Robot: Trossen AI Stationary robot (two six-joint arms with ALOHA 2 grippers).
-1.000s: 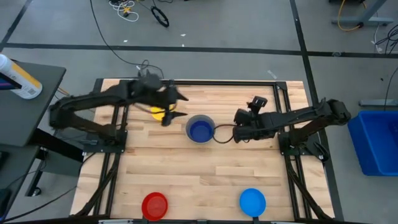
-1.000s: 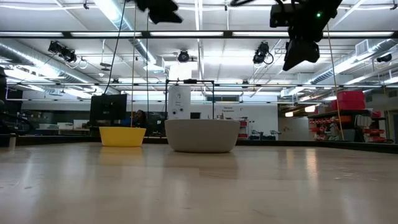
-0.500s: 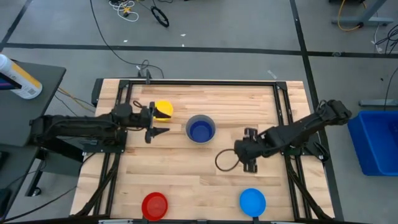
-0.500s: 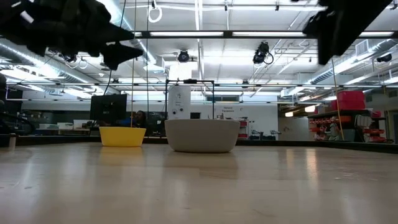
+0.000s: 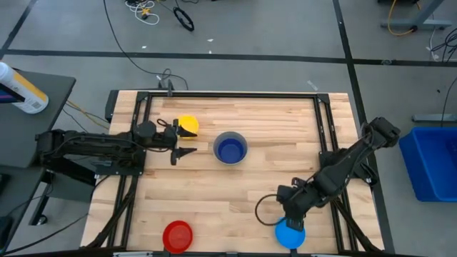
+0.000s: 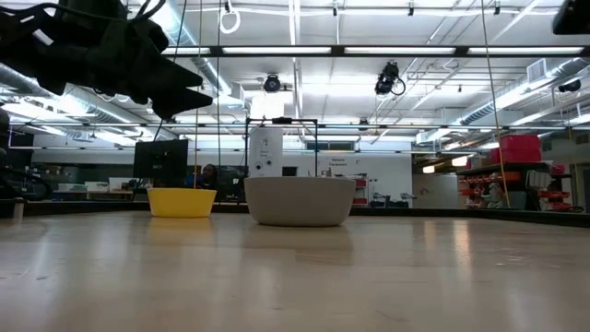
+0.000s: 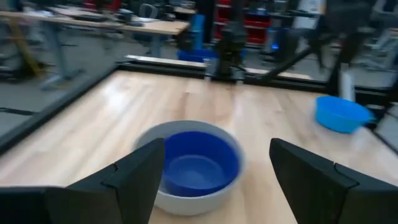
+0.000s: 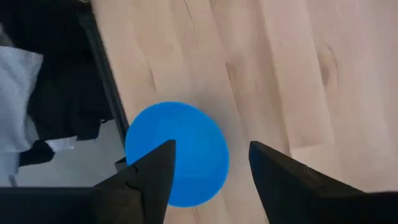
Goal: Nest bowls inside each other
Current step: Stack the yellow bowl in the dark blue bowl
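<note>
Next, I pull my left gripper back, tilt its fingers down and take the yellow bowl's rim on the side toward the red bowl, because my left gripper points level at the grey bowl (image 6: 300,200).
The grey bowl (image 5: 230,148) stands mid-table with the dark blue bowl (image 7: 198,163) nested inside it. Left of it and a little farther back, the yellow bowl (image 5: 188,126) sits on its base. The red bowl (image 5: 178,235) and the light blue bowl (image 5: 290,232) stand at the near edge. My left gripper (image 5: 190,142) hangs open and level beside the yellow bowl, pointing at the grey bowl, which shows ahead between its fingers (image 7: 140,171). My right gripper (image 5: 289,212) is open, pointing down above the light blue bowl (image 8: 177,152), clear of it.
Black frame rails (image 5: 325,135) border the wooden table on its left, right and far sides. A cable loop (image 5: 264,207) hangs by my right wrist. A blue bin (image 5: 430,160) stands off the table to the right. The boards between the bowls lie bare.
My left gripper has sunk from above the yellow bowl, drawn back toward the table's left edge and levelled out facing the grey bowl. My right gripper has swung from beside the grey bowl toward the near edge and tipped to point down over the light blue bowl.
</note>
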